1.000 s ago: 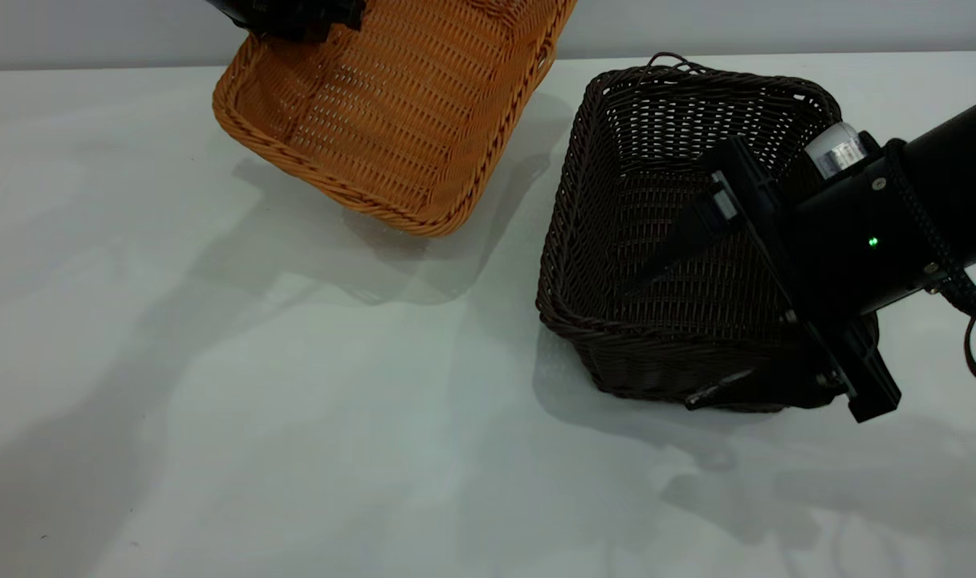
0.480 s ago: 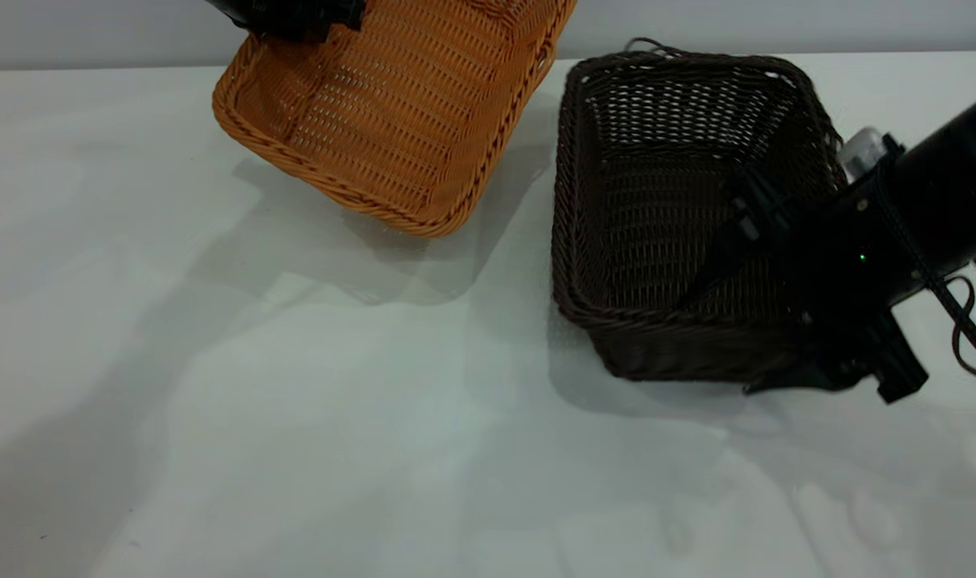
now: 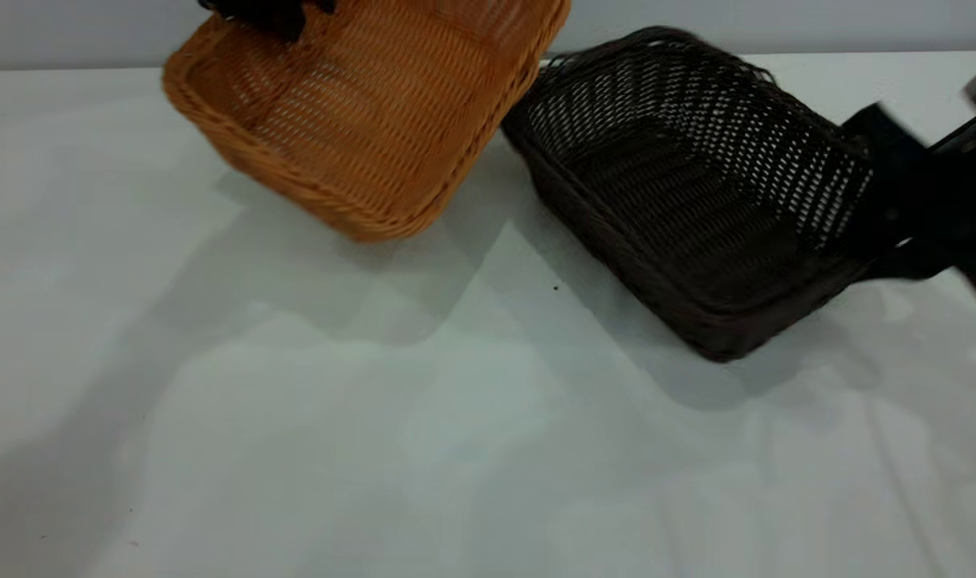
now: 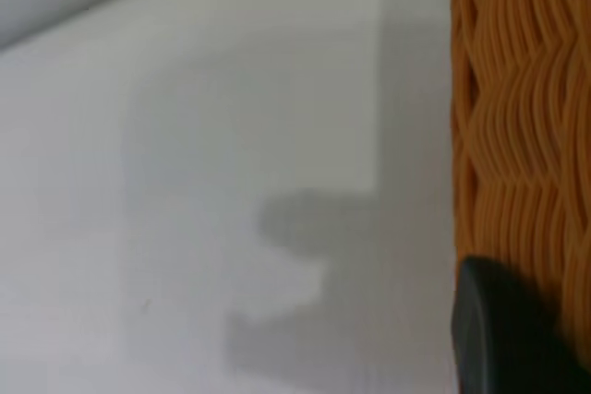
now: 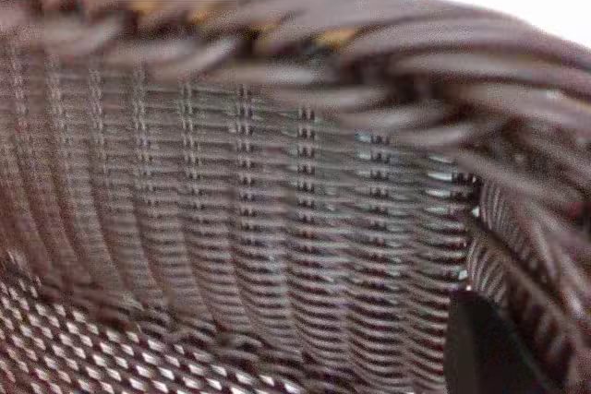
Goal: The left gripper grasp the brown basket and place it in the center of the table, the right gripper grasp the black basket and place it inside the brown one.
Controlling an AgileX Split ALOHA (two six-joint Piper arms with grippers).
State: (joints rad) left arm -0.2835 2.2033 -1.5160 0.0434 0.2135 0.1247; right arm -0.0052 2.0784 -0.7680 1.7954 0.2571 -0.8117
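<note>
My right gripper should move away while my left gripper first puts the brown basket in the center, because the black basket is close against the brown basket's rim.
The brown basket hangs tilted at the back left, its far rim gripped by my left gripper at the top edge. In the left wrist view its orange wall lies against one black finger. The black basket is tilted at the right, its right end raised by my right gripper, which is shut on that wall. The right wrist view shows its dark woven wall and one finger. The two baskets nearly meet at the back centre.
The white table stretches wide in front of both baskets, crossed by their shadows. A grey wall runs behind the table's far edge. The right arm reaches in from the right edge.
The right gripper moved right and up, swinging and tipping the black basket so that its right end rose. The left gripper shifted the brown basket to the left.
</note>
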